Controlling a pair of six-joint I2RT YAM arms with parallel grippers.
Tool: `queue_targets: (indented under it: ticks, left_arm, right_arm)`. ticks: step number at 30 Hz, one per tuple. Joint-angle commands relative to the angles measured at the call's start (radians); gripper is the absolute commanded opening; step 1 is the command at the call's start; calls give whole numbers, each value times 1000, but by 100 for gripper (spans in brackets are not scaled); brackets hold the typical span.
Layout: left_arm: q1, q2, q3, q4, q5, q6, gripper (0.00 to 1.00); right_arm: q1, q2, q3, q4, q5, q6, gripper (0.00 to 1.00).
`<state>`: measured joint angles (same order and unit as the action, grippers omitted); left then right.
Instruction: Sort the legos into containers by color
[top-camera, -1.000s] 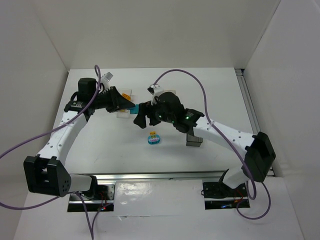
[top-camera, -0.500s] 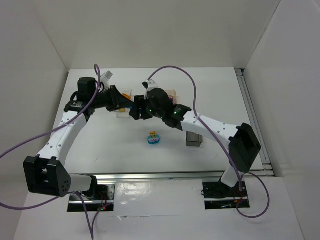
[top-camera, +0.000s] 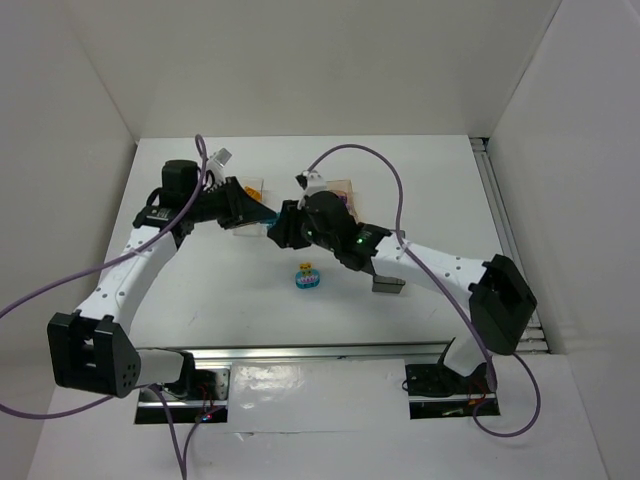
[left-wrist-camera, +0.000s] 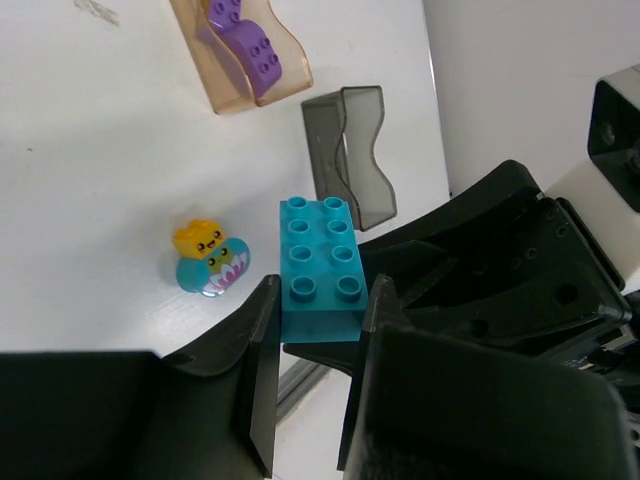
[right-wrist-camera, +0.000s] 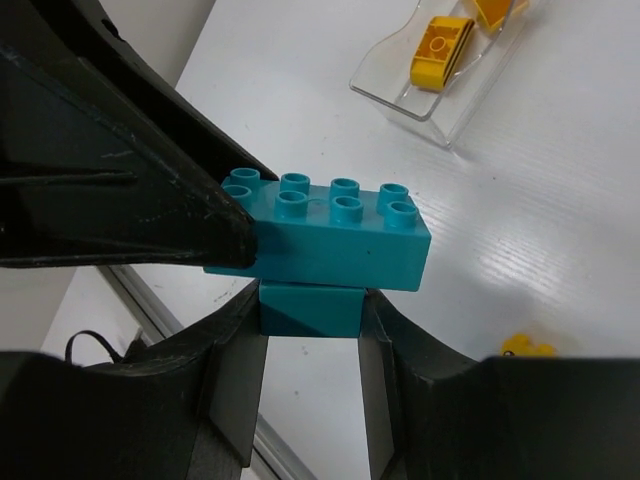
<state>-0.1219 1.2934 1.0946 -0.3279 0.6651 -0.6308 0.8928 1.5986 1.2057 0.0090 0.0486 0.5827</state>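
I keep pulling the smaller teal block free with my right gripper while my left gripper is on the larger teal lego (right-wrist-camera: 342, 248), and then let the smaller block go over the dark grey container (top-camera: 388, 285).
A teal-blue eight-stud lego (left-wrist-camera: 320, 262) hangs in the air with my left gripper (left-wrist-camera: 320, 298) shut on its end. A smaller teal block (right-wrist-camera: 310, 306) is stuck under that lego (right-wrist-camera: 335, 235), and my right gripper (right-wrist-camera: 312, 312) is shut on it from the opposite side. In the top view both grippers meet at the teal piece (top-camera: 268, 226) above the table's middle. Purple legos (left-wrist-camera: 255, 55) lie in the orange-tan container (left-wrist-camera: 225, 100). Yellow legos (right-wrist-camera: 440, 50) lie in the clear container (right-wrist-camera: 400, 105). The dark grey container (left-wrist-camera: 375, 190) holds nothing that I can see.
A small yellow and teal figure piece (top-camera: 307, 275) lies on the table just in front of the grippers. The dark grey container (top-camera: 388, 282) stands to its right, under the right arm. White walls enclose the table on three sides.
My right gripper swung in towards the left one and shut on the small teal block under the held lego. The left gripper kept its grip and barely moved.
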Motion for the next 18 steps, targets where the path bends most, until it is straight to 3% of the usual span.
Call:
queue_targets:
  ticks: [1, 6, 12, 14, 18]
  left_arm:
    - [11, -28, 5, 27, -64, -32, 0]
    - [11, -28, -16, 59, -82, -67, 0]
    - [-21, -17, -29, 78, -91, -76, 0]
    - [-82, 6, -29, 78, -111, -67, 0]
    - [-246, 64, -7, 90, -157, -76, 0]
  right_arm:
    - [-2, -113, -64, 13, 56, -3, 12]
    - [9, -186, -121, -134, 106, -3, 12]
    - [-6, -351, -209, -401, 377, 54, 12]
    - [-52, -365, -218, -489, 476, 68, 12]
    - [-162, -408, -264, -555, 452, 57, 15]
